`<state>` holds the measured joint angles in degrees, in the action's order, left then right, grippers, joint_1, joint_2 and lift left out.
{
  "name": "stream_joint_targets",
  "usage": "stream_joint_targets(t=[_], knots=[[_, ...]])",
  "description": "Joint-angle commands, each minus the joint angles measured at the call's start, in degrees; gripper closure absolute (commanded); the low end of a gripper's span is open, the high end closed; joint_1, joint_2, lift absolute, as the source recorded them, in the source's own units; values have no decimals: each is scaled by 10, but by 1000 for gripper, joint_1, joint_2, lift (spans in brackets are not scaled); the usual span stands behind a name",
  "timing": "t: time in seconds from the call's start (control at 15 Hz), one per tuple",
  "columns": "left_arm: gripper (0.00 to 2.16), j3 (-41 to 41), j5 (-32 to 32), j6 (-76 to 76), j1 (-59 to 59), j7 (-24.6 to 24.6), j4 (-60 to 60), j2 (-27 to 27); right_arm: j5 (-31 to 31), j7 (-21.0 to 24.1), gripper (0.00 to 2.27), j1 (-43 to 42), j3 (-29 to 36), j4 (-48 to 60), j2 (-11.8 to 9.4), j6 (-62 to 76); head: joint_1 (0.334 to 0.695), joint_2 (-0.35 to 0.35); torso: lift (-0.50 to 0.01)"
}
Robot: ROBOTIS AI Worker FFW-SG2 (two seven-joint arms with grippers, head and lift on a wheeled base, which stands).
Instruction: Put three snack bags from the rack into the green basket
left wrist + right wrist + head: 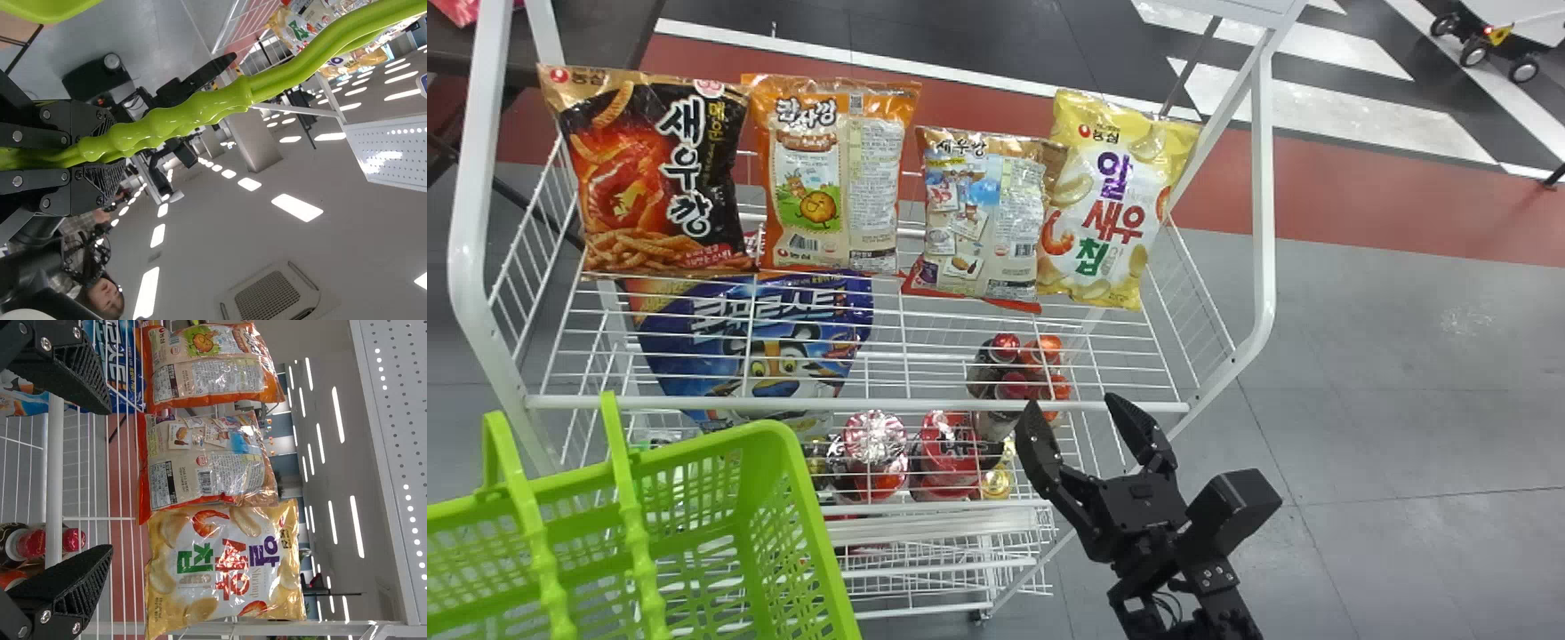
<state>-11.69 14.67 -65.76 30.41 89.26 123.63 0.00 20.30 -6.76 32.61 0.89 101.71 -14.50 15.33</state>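
The black-and-red bag [653, 176] will come away alone when I lift it, since a narrow gap [751, 187] separates it from the orange bag.
My right gripper [1074, 422] stands open at the rack's front rail, below and in front of the yellow snack bag [1113, 200]. Four bags stand side by side on the top shelf: a black-and-red one [658, 178], an orange one [831, 178], a beige one [983, 213] and the yellow one. From the right wrist, the gripper [110, 480] has nothing between its fingers; the yellow bag [227, 567] and beige bag [207, 463] are beyond. The green basket [783, 498] is at lower left. My left gripper [107, 157] is shut on its handle [200, 110].
The white wire rack [854, 404] has a front rail and slanting side posts. Beneath the bags are a blue snack pouch [756, 347], bottles [1018, 369] and red-topped packages [947, 453] on lower levels. Grey floor extends right of the rack.
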Motion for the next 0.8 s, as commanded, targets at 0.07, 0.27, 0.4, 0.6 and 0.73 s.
stream_joint_targets(t=[0.07, 0.27, 0.4, 0.6, 0.73], knots=[[2148, 1, 0, -3, 0, 0, -1, -1, 0, 0, 90, 1, 0, 1, -1, 0, 695, -350, 0], [2148, 1, 1, -3, 0, 0, 0, -1, 0, 0, 90, 1, -2, 1, -1, 0, 695, -350, 0], [2148, 1, 1, -3, 0, 0, 0, -1, 0, 0, 90, 0, -4, 1, -1, 0, 695, -350, 0], [2148, 0, 1, -3, 0, 0, -1, -1, 0, 0, 90, -1, -4, 0, -1, 0, 695, -350, 0], [2148, 0, 2, -3, 0, 0, -1, -1, 0, 0, 90, -2, -4, 0, 0, -2, 695, -350, 0]])
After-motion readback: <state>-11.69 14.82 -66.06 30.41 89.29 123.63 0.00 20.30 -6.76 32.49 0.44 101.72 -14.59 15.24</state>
